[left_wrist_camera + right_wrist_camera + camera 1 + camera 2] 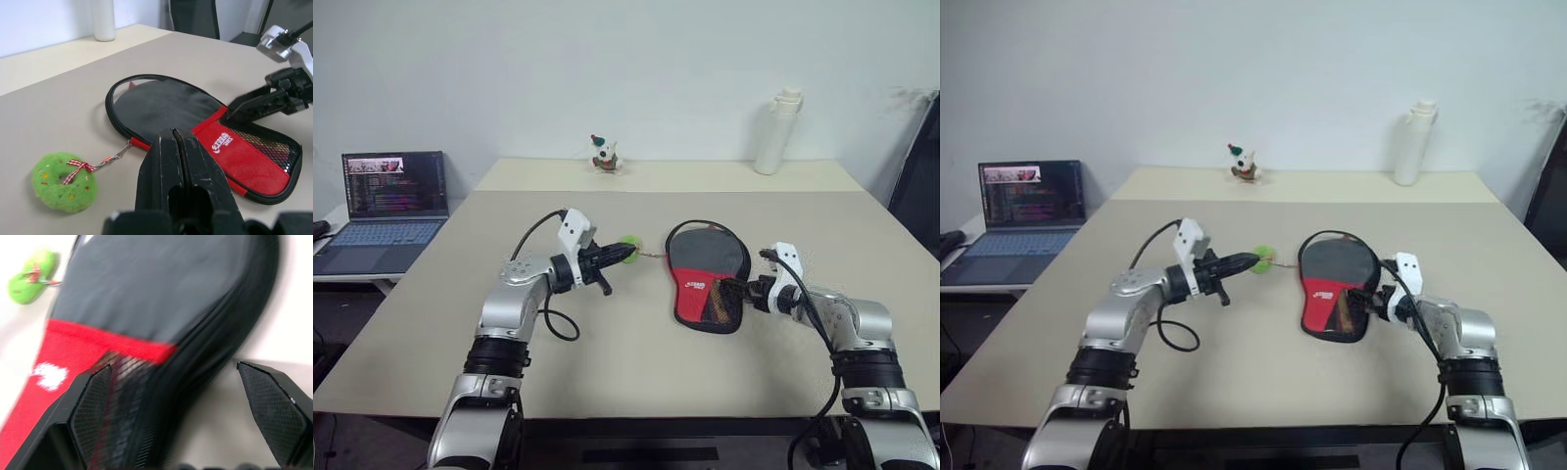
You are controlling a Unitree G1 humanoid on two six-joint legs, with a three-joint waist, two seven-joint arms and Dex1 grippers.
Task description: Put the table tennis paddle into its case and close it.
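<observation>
I expect the green charm to trail along when I pull the case toward me, because a small chain (652,256) joins the charm to the case.
The case (705,259) lies flat on the beige table (607,352), its black rounded part toward the far side and its red logo panel and mesh toward me. A green felt wreath charm (63,181) hangs off its zipper pull by a small chain. The table tennis paddle shows through the case's clear window and mesh. My left gripper (628,254) is shut on nothing and hovers just beside the charm, left of the case. My right gripper (173,372) is open at the case's right edge, one finger (93,396) over the mesh and the other finger (274,401) over bare table.
A white bottle (778,132) and a small figurine (605,154) stand at the table's far side. An open laptop (391,201) sits on a side desk to the left. A black chair (920,166) stands at the right.
</observation>
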